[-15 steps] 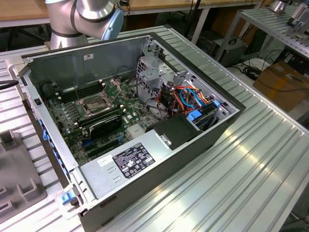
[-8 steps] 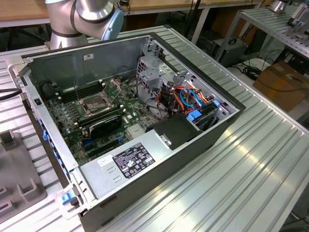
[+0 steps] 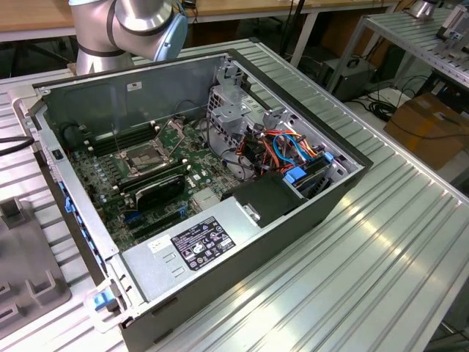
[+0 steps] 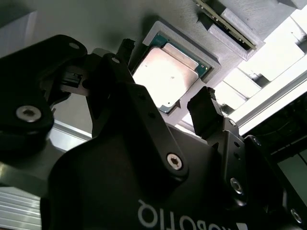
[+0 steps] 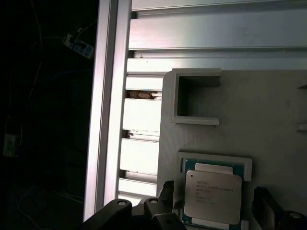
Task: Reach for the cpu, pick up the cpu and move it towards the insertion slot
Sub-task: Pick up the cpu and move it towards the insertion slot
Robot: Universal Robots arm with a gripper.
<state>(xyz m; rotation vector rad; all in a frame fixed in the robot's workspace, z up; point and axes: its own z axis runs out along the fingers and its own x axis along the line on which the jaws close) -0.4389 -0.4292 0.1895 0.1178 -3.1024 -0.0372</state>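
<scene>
The cpu (image 5: 213,196) should come loose right away and leave the holder plate still when the robot lifts, because the raised grey frame (image 5: 216,157) only runs along the cpu's edges.
The cpu (image 5: 212,196) is a pale square chip lying flat in a raised grey frame (image 5: 216,160) of a grey holder plate (image 5: 268,120). In the second wrist view the cpu (image 4: 168,74) shines brightly in the same frame. My gripper (image 5: 214,194) is open, with one black fingertip (image 5: 168,190) on each side of the chip and a gap left to its edges. In the second wrist view my gripper (image 4: 165,76) likewise straddles it. The insertion slot (image 3: 143,158), a silver-framed socket with a dark centre, sits on the motherboard inside the open case (image 3: 88,227). The arm (image 3: 132,22) stands behind the case.
An empty square pocket (image 5: 196,98) lies in the holder beside the chip. The aluminium table edge (image 5: 108,105) runs close by, with a dark drop beyond. Inside the case are memory slots (image 3: 110,143), a drive cage (image 3: 234,110), cables (image 3: 286,147) and a power supply (image 3: 198,242).
</scene>
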